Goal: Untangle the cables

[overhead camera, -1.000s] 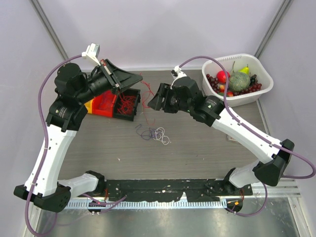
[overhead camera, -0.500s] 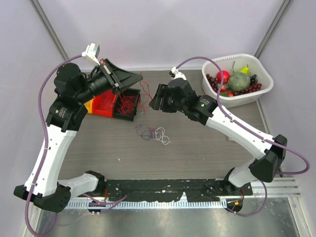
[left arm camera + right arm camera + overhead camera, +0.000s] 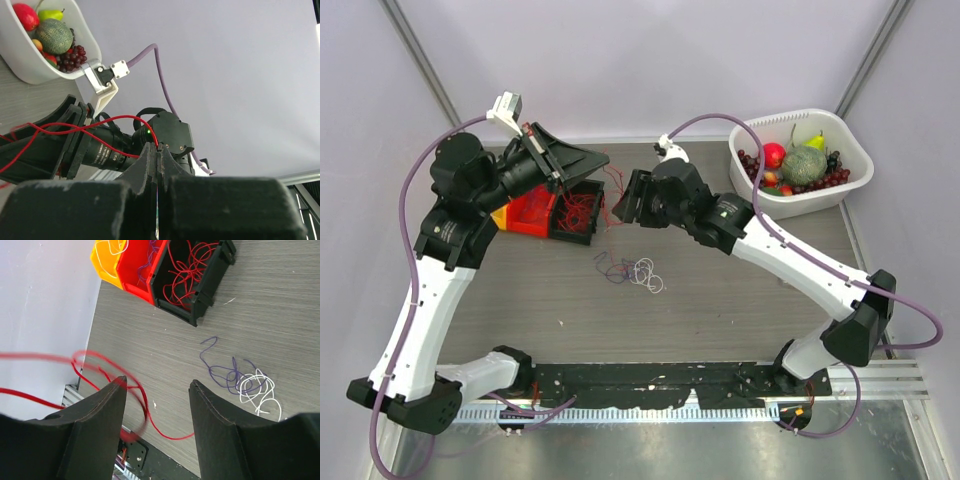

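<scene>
The red cable loops (image 3: 145, 401) over my right gripper's finger. My right gripper should move away while my left gripper pulls the cable back to the black bin (image 3: 579, 211).
My left gripper (image 3: 602, 157) is raised above the black bin (image 3: 576, 212) and shut on a thin red cable (image 3: 100, 125), which loops out from its tips (image 3: 158, 146) toward my right gripper. My right gripper (image 3: 624, 198) is open just right of the bin; the red cable (image 3: 102, 371) hangs in loops around its left finger (image 3: 112, 405), not gripped. A small tangle of purple and white cables (image 3: 635, 270) lies on the table in front of both, also in the right wrist view (image 3: 242, 380). More red cable (image 3: 187, 262) fills the black bin.
A red bin (image 3: 530, 210) and a yellow bin (image 3: 501, 214) stand left of the black one, each holding wire. A white tub (image 3: 850, 175) of fruit and grapes sits at the back right. The table's near edge has a black rail (image 3: 650, 385).
My right gripper has moved left, closer to the black bin and the left gripper. The left arm has barely moved.
</scene>
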